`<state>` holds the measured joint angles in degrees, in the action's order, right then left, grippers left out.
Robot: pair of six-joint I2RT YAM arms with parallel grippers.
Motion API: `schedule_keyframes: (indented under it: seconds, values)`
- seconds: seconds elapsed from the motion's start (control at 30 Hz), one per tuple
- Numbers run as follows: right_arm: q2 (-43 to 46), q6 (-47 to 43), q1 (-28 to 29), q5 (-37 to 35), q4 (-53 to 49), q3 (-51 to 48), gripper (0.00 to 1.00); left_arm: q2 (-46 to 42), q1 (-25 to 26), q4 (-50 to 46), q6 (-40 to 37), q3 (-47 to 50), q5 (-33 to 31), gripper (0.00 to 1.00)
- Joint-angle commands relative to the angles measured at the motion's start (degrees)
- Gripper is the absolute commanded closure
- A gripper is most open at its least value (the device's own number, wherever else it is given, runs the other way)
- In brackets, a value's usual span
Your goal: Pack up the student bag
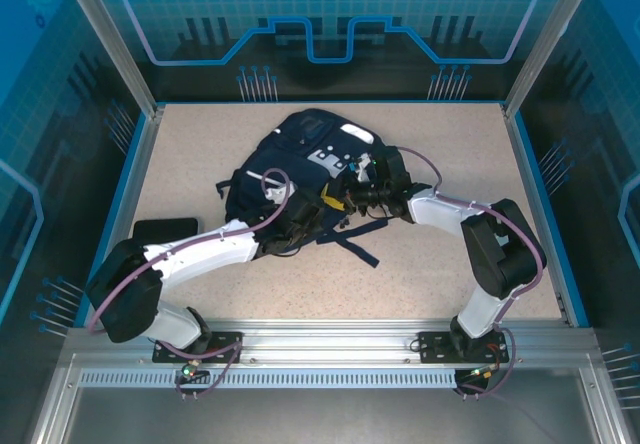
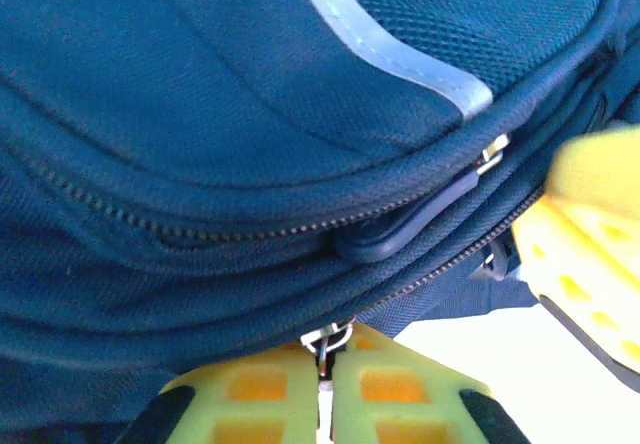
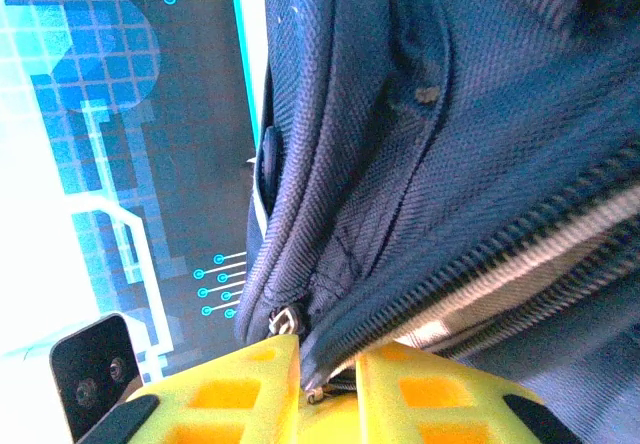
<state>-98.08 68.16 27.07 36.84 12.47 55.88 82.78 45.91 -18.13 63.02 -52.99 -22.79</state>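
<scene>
I should pull the zipper pull (image 2: pixel 327 336) back with my left gripper while my right gripper stretches the seam, because my grippers are crowded together at the slanted bag's lower seam (image 2: pixel 432 275).
The student bag (image 1: pixel 300 159), a navy-blue backpack with white stripes, lies in the middle of the table with its black straps trailing toward the front. My left gripper (image 2: pixel 327 356) is shut on a small metal zipper pull (image 2: pixel 333 338) at the bag's lower seam, and it sits at the bag's near edge (image 1: pixel 308 222). My right gripper (image 3: pixel 328 366) pinches the fabric at the end of a partly open zipper (image 3: pixel 480 264), with cloth filling the gap between its yellow fingers. It comes in from the right (image 1: pixel 340 202), close to the left one.
A flat dark object (image 1: pixel 165 232) lies on the table to the left, beside the left arm. Blue walls and metal posts enclose the table. The right gripper's yellow finger (image 2: pixel 590 254) shows at the right of the left wrist view.
</scene>
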Motion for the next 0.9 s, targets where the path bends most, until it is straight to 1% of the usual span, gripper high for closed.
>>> schedule_keyframes:
  seconds: [0.0, 0.03, 0.23, 0.33, 0.4, 0.5, 0.57, 0.63, 0.67, 0.73, 0.83, 0.87]
  values:
    - [0.8, -2.0, 0.3, -2.1, -1.0, 2.5, 0.80, -2.6, -0.7, -5.1, 1.7, 2.0, -5.8, 0.99]
    - [1.0, -2.2, 0.2, -2.5, -1.2, 2.4, 0.81, -3.2, -0.7, -5.4, 1.6, 2.6, -5.9, 1.00]
    - [2.2, -4.2, -0.4, -7.3, -5.6, 2.6, 0.86, -5.6, -0.7, -7.4, -1.2, 4.5, -6.4, 1.00]
    - [2.2, -5.4, -0.4, -8.4, -8.3, 3.2, 0.84, -6.4, -1.4, -8.5, -4.7, 4.6, -5.5, 1.00]
    - [2.7, -5.7, -0.2, -9.1, -9.8, 2.9, 0.77, -6.7, -2.0, -7.1, -10.0, 4.4, -2.7, 1.00]
    - [4.3, -3.6, 0.6, -10.2, -10.8, 0.8, 0.54, -6.5, -2.1, -3.9, -17.9, 3.8, 2.6, 1.00]
    - [5.3, -1.1, 1.3, -10.6, -10.5, -0.6, 0.44, -5.8, -2.1, -0.8, -22.6, 3.0, 7.6, 1.00]
    - [5.9, 1.7, 1.8, -9.7, -9.3, -1.6, 0.39, -4.5, -1.8, 1.6, -26.2, 1.7, 12.5, 1.00]
    - [6.2, 3.4, 2.0, -9.3, -8.6, -2.2, 0.38, -3.7, -1.3, 2.2, -27.4, 0.9, 13.5, 1.00]
    - [6.6, 6.8, 2.4, -9.3, -9.0, -3.2, 0.35, -2.3, -0.6, 2.7, -28.6, -0.7, 14.6, 1.00]
    - [7.1, 11.5, 3.1, -9.9, -7.3, -5.2, 0.35, -0.4, 0.1, 3.7, -29.2, -2.4, 15.9, 1.00]
    - [7.3, 12.4, 3.1, -10.7, -6.4, -7.3, 0.35, 0.1, 0.4, 4.1, -29.2, -2.9, 16.1, 1.00]
